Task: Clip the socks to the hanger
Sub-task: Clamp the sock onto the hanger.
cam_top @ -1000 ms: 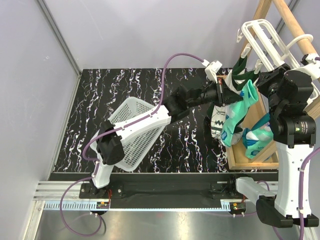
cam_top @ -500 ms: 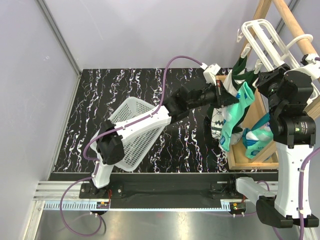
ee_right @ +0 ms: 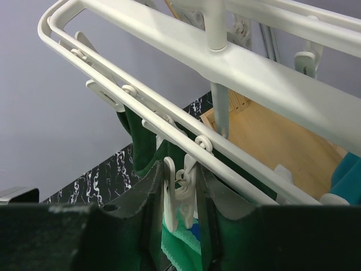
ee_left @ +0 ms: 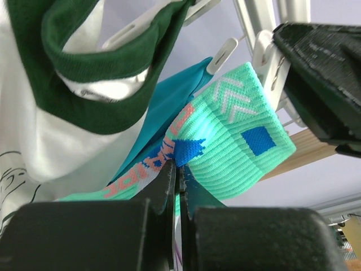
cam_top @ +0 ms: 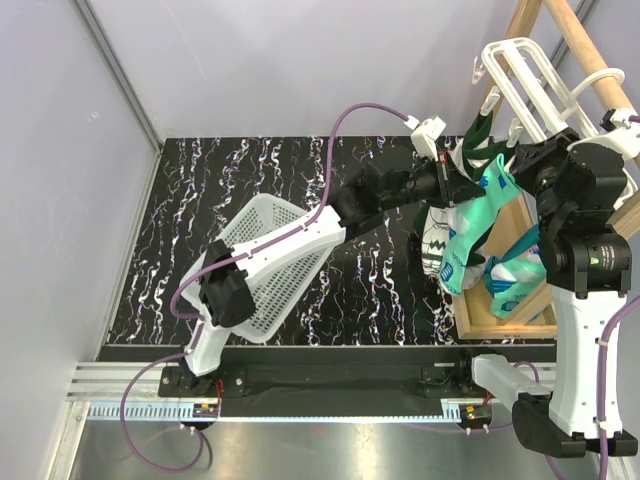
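The mint-green sock's cuff lies over the outside of the white clip [ee_left: 273, 82], so the robot's left gripper needs to pull the sock [ee_left: 240, 121] back clear before it feeds the sock into the clip's jaws.
My left gripper [cam_top: 462, 188] is shut on the cuff of a mint-green sock [cam_top: 478, 225] and holds it up under the white hanger [cam_top: 530, 75]. In the left wrist view the jaws [ee_left: 179, 175] pinch the sock [ee_left: 237, 135] by its blue logo patch. The cuff's top edge reaches a white clip [ee_left: 264, 53]. My right gripper [ee_right: 179, 192] is shut on a dangling white clip [ee_right: 172, 195] under the hanger's bars [ee_right: 254, 62]. The sock's green edge [ee_right: 180, 240] sits just under that clip. In the top view the right gripper's fingertips are hidden behind the sock and wrist.
A white sock with a dark green cuff [cam_top: 435, 240] and another mint sock [cam_top: 515, 280] hang from the hanger. The hanger hangs on a wooden pole rack [cam_top: 590, 50] with a wooden base [cam_top: 505, 320]. A white mesh basket [cam_top: 270, 265] stands upright on the black marbled table.
My left gripper has shifted slightly right with the sock's cuff, closer to the right gripper. The right arm has hardly moved.
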